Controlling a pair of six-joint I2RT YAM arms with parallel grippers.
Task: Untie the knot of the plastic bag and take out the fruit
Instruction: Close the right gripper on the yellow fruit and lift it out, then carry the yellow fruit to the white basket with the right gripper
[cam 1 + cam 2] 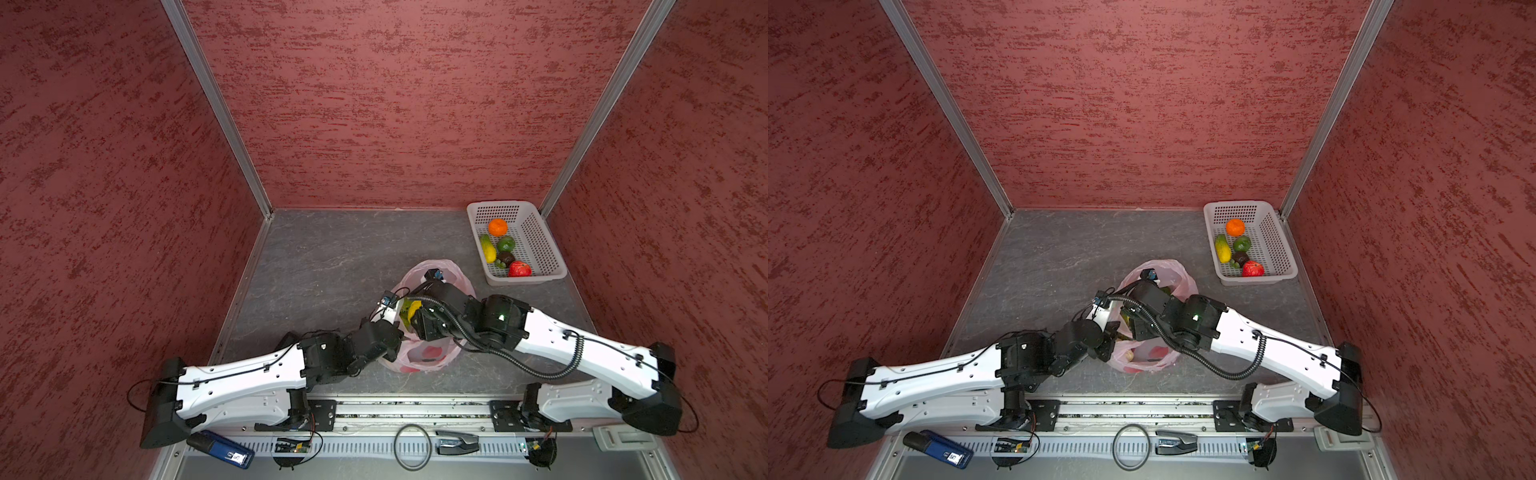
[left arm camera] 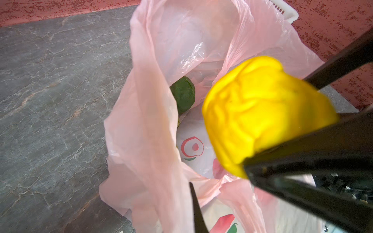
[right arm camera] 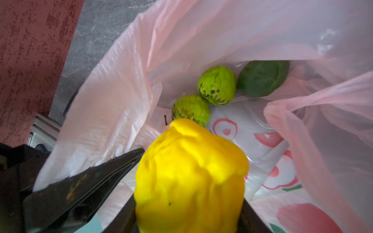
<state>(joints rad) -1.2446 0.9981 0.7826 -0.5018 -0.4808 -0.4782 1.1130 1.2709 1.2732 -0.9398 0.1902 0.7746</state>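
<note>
The yellow fruit (image 3: 190, 170) is free of the pink bag's film, so my right gripper keeps going to the white basket and next lets go over the free part of its bottom (image 1: 526, 238), beside the other fruit.
The pink plastic bag (image 1: 428, 357) (image 1: 1142, 359) lies mid-table with its mouth wide open; the knot is out of view. My right gripper (image 3: 189, 213) (image 1: 417, 320) is shut on a yellow fruit (image 3: 189, 173) (image 2: 262, 113) (image 1: 413, 311), held just above the bag's mouth. My left gripper (image 2: 196, 209) (image 1: 401, 332) is shut on the bag's near rim film (image 2: 149, 121) and holds it up. Inside the bag lie two light green bumpy fruits (image 3: 217, 84) (image 3: 190, 110) and a dark green one (image 3: 262, 78) (image 2: 182, 94).
A white perforated basket (image 1: 552, 272) (image 1: 1283, 274) stands at the back right, holding an orange mandarin (image 1: 497, 227), a large round red fruit (image 1: 519, 269) and green, yellow and brown pieces. Red walls close in three sides. A blue device (image 1: 220, 449) lies on the front rail.
</note>
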